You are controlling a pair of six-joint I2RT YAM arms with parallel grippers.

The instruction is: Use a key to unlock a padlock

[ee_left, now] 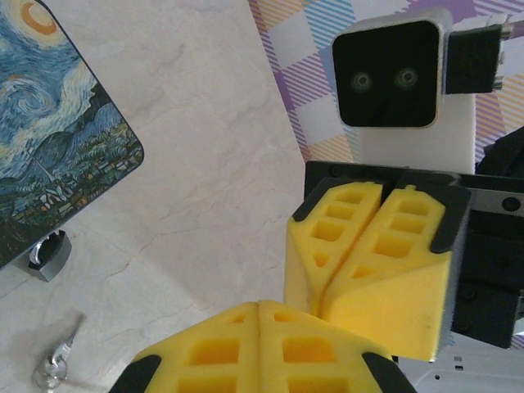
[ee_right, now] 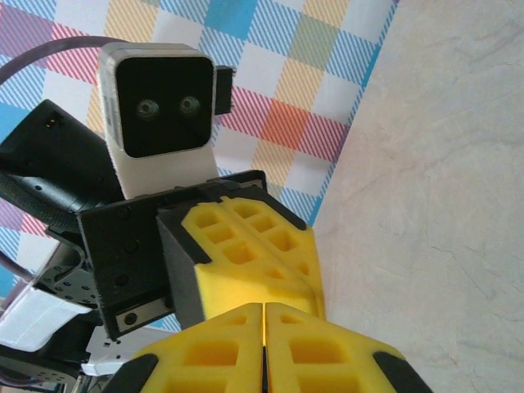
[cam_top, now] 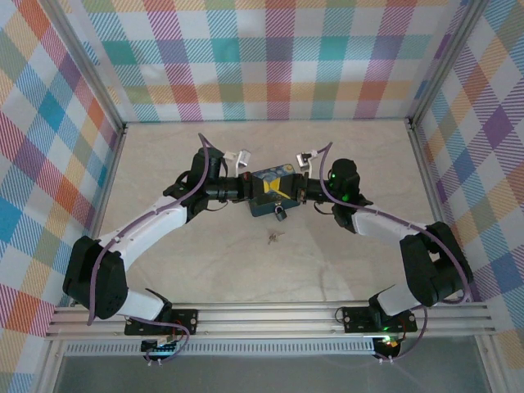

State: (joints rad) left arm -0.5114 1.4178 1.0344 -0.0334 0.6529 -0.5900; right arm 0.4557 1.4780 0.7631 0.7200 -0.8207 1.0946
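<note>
The key (cam_top: 274, 237) lies loose on the table on the robot's side of the box and both grippers are closed and empty, so next the left gripper moves back and down, picks up the key (ee_left: 52, 368) and takes it to the right gripper.
The small dark padlock (cam_top: 281, 214) hangs on the front of the painted tin (cam_top: 264, 199). In the left wrist view the padlock (ee_left: 45, 255) pokes out at the edge of the tin (ee_left: 49, 147). A small bunch of keys (cam_top: 274, 238) lies loose a little nearer; in the left wrist view the bunch (ee_left: 57, 360) is at the bottom left. My left gripper (cam_top: 268, 188) (ee_left: 260, 304) and right gripper (cam_top: 285, 187) (ee_right: 264, 306) meet tip to tip over the tin. Both are shut, with nothing between their yellow fingers.
The tin with blue-and-yellow swirls stands mid-table. Checked walls with metal posts (cam_top: 123, 131) close in the back and sides. Bare marbled tabletop (cam_top: 270, 278) stretches between the keys and the arm bases.
</note>
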